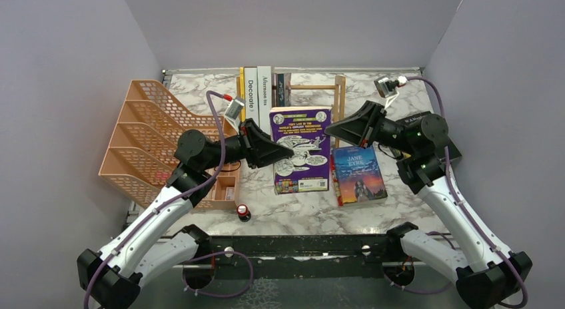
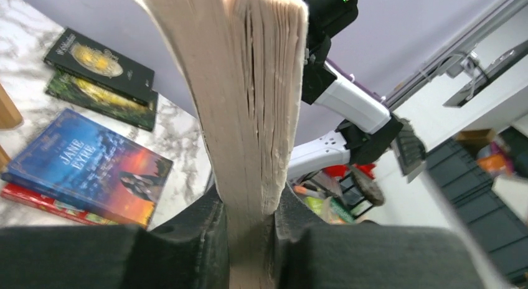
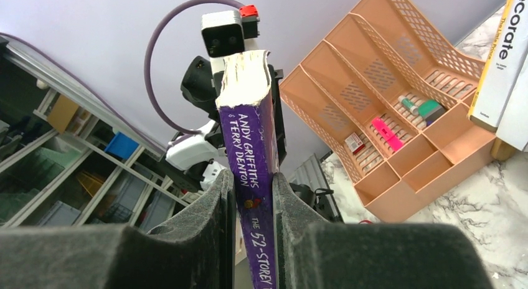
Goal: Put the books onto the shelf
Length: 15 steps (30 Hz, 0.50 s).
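Observation:
The purple book's page edge (image 1: 272, 134) must go into the shelf (image 1: 310, 99) first while my right gripper holds the book's spine. My left gripper covers that page edge, so it should open and back away.
A purple book (image 1: 301, 149) hangs above the table, gripped from both sides. My left gripper (image 1: 288, 151) is shut on its page edge (image 2: 243, 83), and my right gripper (image 1: 329, 130) is shut on its spine (image 3: 249, 133). At the back stands the wooden shelf (image 1: 338, 96), with a yellow book (image 1: 241, 92), white "Decorate" (image 1: 250, 92) and "Afternoon tea" (image 1: 264, 88) upright at its left end. Blue "Jane Eyre" (image 1: 358, 174) lies flat on a red book (image 2: 37, 198). Two dark green books with gold (image 2: 99, 60) are stacked beyond it.
An orange mesh file tray (image 1: 146, 122) fills the left side of the table and holds small stationery (image 3: 386, 133). A small red-topped object (image 1: 243, 211) sits near the front edge. Grey walls close in the table on three sides.

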{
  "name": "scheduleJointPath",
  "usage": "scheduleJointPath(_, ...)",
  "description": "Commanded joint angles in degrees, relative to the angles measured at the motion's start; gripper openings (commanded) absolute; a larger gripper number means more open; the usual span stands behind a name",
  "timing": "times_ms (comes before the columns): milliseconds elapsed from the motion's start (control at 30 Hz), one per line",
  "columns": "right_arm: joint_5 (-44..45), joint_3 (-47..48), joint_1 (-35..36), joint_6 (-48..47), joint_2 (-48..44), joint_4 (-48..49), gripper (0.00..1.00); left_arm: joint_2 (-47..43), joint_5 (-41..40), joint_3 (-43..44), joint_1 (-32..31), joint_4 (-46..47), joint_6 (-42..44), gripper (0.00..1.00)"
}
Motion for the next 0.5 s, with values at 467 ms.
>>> scheduleJointPath(467,-7.1,-6.7,3.7,-2.6,2.7,11.2,0.55,2.7,-10.3,6.2,-0.1,3.8,-2.1,0.00)
